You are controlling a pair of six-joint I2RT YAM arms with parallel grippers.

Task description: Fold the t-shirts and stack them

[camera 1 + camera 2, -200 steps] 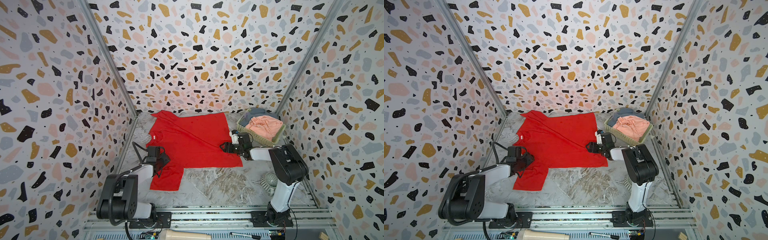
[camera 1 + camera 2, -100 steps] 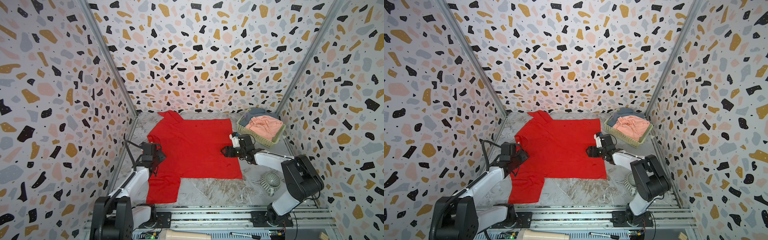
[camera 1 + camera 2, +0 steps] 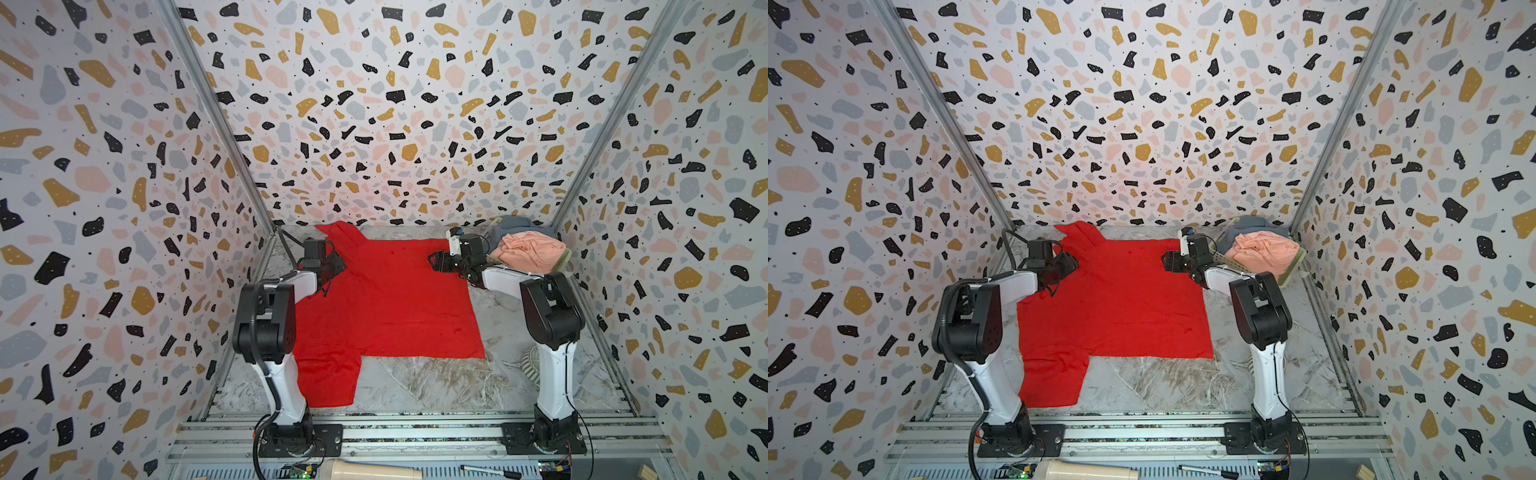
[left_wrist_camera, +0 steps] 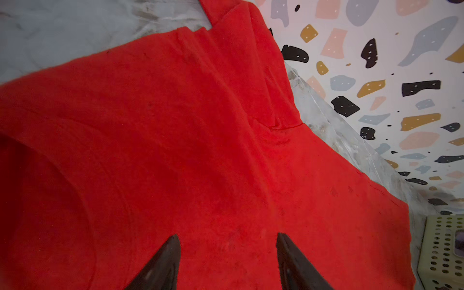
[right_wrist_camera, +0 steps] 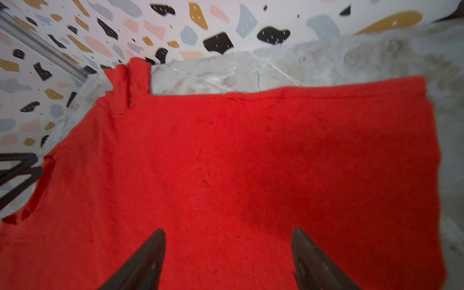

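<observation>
My left gripper will fold the red t-shirt's back sleeve (image 3: 339,229), but that sleeve lies up against the back wall, so I should first pull the t-shirt towards the front (image 3: 420,376).
A bright red t-shirt (image 3: 386,307) (image 3: 1117,303) lies spread flat on the marble table, one sleeve towards the front and one at the back wall. My left gripper (image 3: 337,265) (image 3: 1073,264) (image 4: 227,236) hovers open over the shirt's left side, empty. My right gripper (image 3: 433,260) (image 3: 1165,261) (image 5: 227,229) hovers open over its right edge, also empty. Red cloth (image 4: 175,138) (image 5: 226,163) fills both wrist views. A salmon-pink t-shirt (image 3: 528,251) and a grey-blue t-shirt (image 3: 513,226) lie crumpled in the basket.
The pale green lattice basket (image 3: 1292,270) (image 4: 442,251) stands at the back right corner, just behind my right gripper. A pale striped object (image 3: 530,368) sits behind the right arm's base. A beige cylinder (image 3: 374,471) and a pen (image 3: 490,471) lie on the front rail. Patterned walls close in on three sides.
The red shirt went from skewed and bunched to flat, its near sleeve now reaching further forward. Both grippers have lifted off the cloth and moved towards the back wall.
</observation>
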